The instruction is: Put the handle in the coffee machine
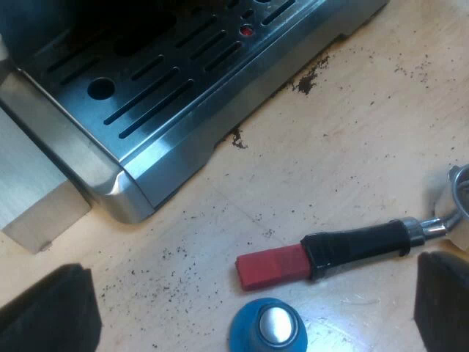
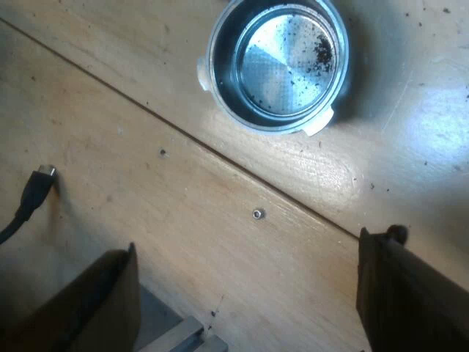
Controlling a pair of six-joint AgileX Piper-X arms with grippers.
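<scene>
The whole handle (image 1: 357, 247) will follow stiffly in a straight line when I lift by its red end, because the handle's red end sits snug (image 1: 305, 259) in its black part.
The metal holder lies loose on the wooden table, its black handle (image 1: 359, 246) ending in a red tip (image 1: 271, 265) near the blue tamper (image 1: 267, 328). My left gripper (image 1: 253, 293) hovers open above the red end and the tamper, with nothing between its fingers (image 1: 47, 312). The espresso machine's slotted drip tray (image 1: 168, 81) stands beyond the handle. In the right wrist view the holder's round basket (image 2: 275, 62) faces up, with a few coffee specks inside. My right gripper (image 2: 249, 293) is open over bare wood, a short way from the basket.
Coffee grounds (image 1: 304, 82) are scattered on the table along the machine's base. A pale block (image 1: 37, 198) stands against the machine's corner. A small metal nut (image 2: 257, 214) lies on the wood between the basket and my right gripper.
</scene>
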